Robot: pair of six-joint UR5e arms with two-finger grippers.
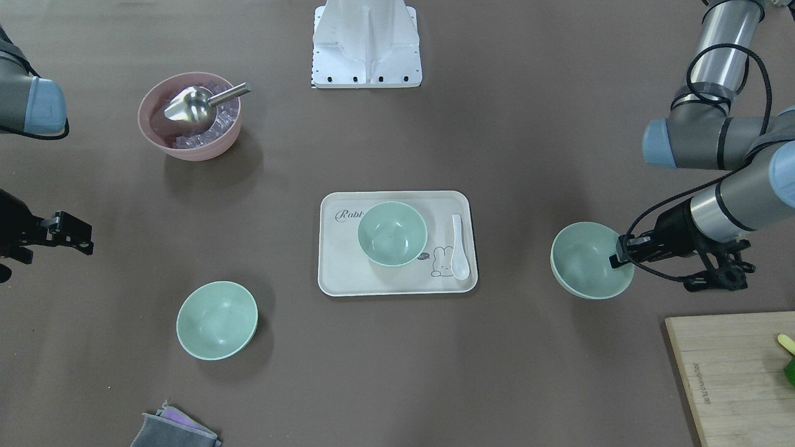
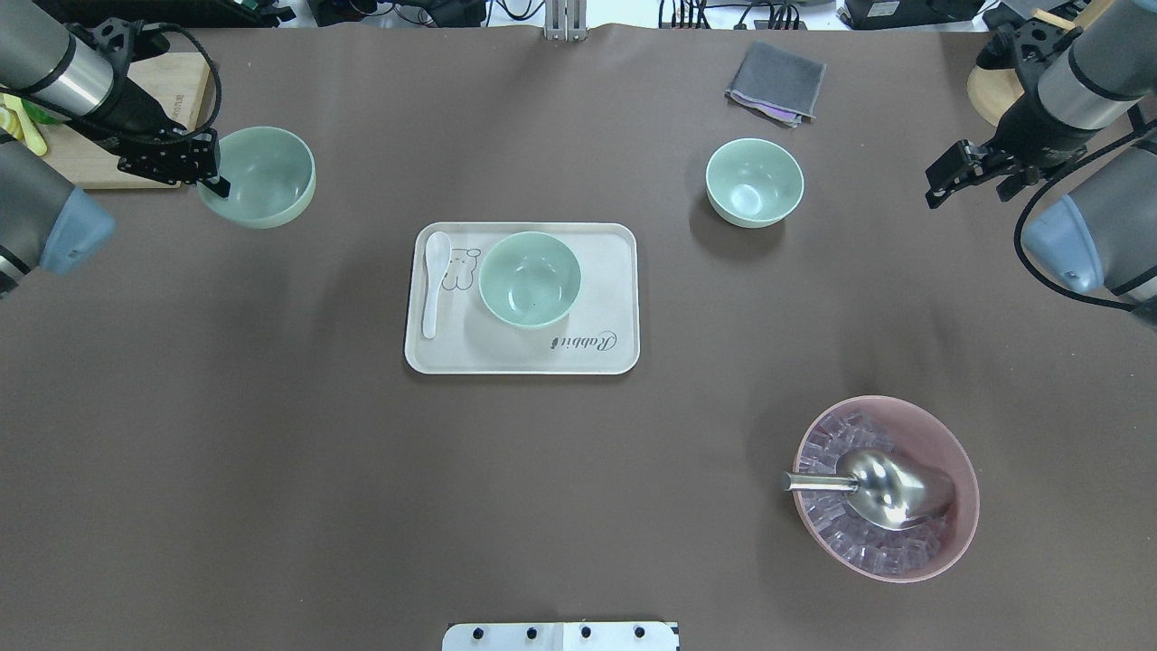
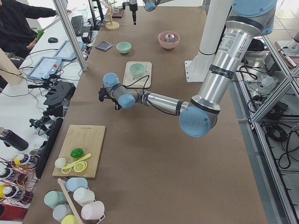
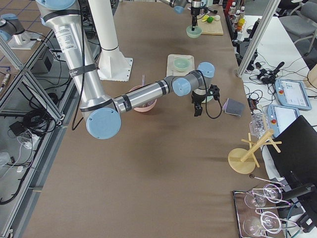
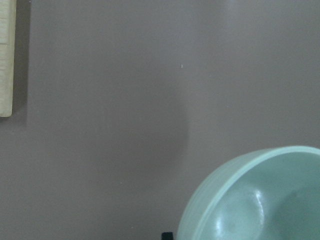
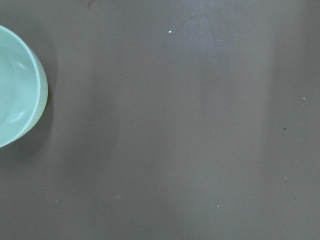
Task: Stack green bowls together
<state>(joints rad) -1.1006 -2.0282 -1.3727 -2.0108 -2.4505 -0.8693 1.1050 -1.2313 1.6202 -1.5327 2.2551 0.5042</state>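
The green bowls are the same size and get wider toward their rims [image 1: 393, 202]. The lone green bowl [image 1: 217, 320] will sit deep inside when I stack it.
Three pale green bowls are in view. One bowl [image 2: 529, 278] stands on the beige tray [image 2: 597, 353] at the table's middle. A second bowl [image 2: 754, 181] stands alone on the table towards the right. My left gripper [image 2: 215, 176] is shut on the rim of the third bowl [image 2: 267, 176] at the far left, one finger inside it; this bowl also fills the lower right of the left wrist view [image 5: 260, 200]. My right gripper [image 2: 945, 174] is open and empty, well to the right of the second bowl, whose edge shows in the right wrist view [image 6: 15, 85].
A white spoon [image 2: 434, 282] lies on the tray's left side. A larger pink bowl [image 2: 949, 452] with ice and a metal scoop [image 2: 890, 486] sits at the near right. A grey cloth [image 2: 776, 81] lies at the back. A wooden cutting board [image 2: 185, 81] is behind the left gripper.
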